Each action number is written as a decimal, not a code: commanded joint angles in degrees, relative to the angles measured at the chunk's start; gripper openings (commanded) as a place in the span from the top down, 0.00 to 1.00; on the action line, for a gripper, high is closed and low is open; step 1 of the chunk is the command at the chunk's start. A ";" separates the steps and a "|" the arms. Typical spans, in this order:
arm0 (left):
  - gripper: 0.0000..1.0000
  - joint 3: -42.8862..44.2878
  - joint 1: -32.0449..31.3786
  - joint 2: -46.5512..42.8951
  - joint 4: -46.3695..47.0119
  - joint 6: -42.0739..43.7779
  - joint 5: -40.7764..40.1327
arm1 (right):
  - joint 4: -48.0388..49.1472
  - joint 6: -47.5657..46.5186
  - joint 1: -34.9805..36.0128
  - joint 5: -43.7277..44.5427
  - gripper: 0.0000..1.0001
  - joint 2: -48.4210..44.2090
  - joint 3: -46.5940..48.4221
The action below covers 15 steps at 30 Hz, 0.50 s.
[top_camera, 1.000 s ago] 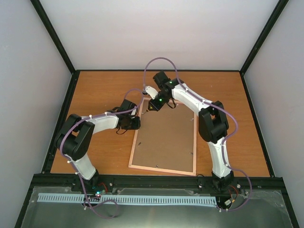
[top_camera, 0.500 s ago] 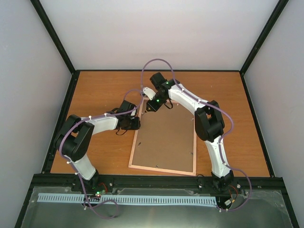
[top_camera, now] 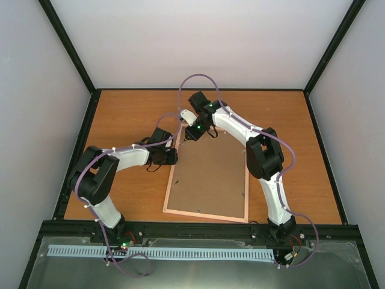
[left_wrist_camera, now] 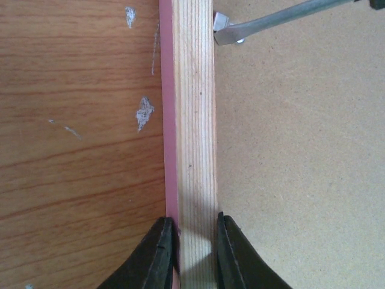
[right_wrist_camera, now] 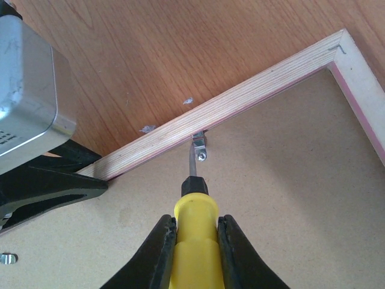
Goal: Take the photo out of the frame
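Next, my left gripper turns the frame by its near corner (top_camera: 165, 209), because the clip on the frame's near side (top_camera: 197, 211) points toward my base. It should do this before the screwdriver works there.
The pink frame (top_camera: 204, 215) lies face down on the table, its brown backing board (top_camera: 210, 174) up. The photo is hidden beneath the board. My left gripper (top_camera: 174, 155) is shut on the frame's left rail (left_wrist_camera: 194, 120), one finger on each side of it. My right gripper (top_camera: 194, 133) is shut on a yellow-handled screwdriver (right_wrist_camera: 195, 241). Its metal tip touches a small metal retaining clip (right_wrist_camera: 200, 147) on the inner side of the left rail (right_wrist_camera: 240, 99), near the far corner. The clip and shaft also show in the left wrist view (left_wrist_camera: 221, 24).
The backing board (right_wrist_camera: 289, 180) fills the frame opening. Another clip (right_wrist_camera: 6, 259) sits lower on the same rail, and one shows on the right rail (top_camera: 241, 194). The left gripper's fingers (right_wrist_camera: 48, 186) are close beside the screwdriver. Bare orange table (top_camera: 120, 120) surrounds the frame.
My right gripper has moved slightly left with the screwdriver, towards the left rail's clip. The left gripper and the frame have not moved.
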 commanded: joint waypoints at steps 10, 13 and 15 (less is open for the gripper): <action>0.99 -1.68 0.02 -0.74 -1.35 0.04 0.96 | -0.44 2.75 0.01 11.62 0.97 0.51 -1.02; 0.99 -1.67 0.03 -0.96 -1.41 -0.05 0.79 | -0.31 3.29 0.02 13.15 0.97 -1.95 -2.41; 0.99 -1.62 0.02 -1.00 -1.49 -0.07 0.66 | 0.31 3.60 0.02 13.68 0.97 -4.12 -3.99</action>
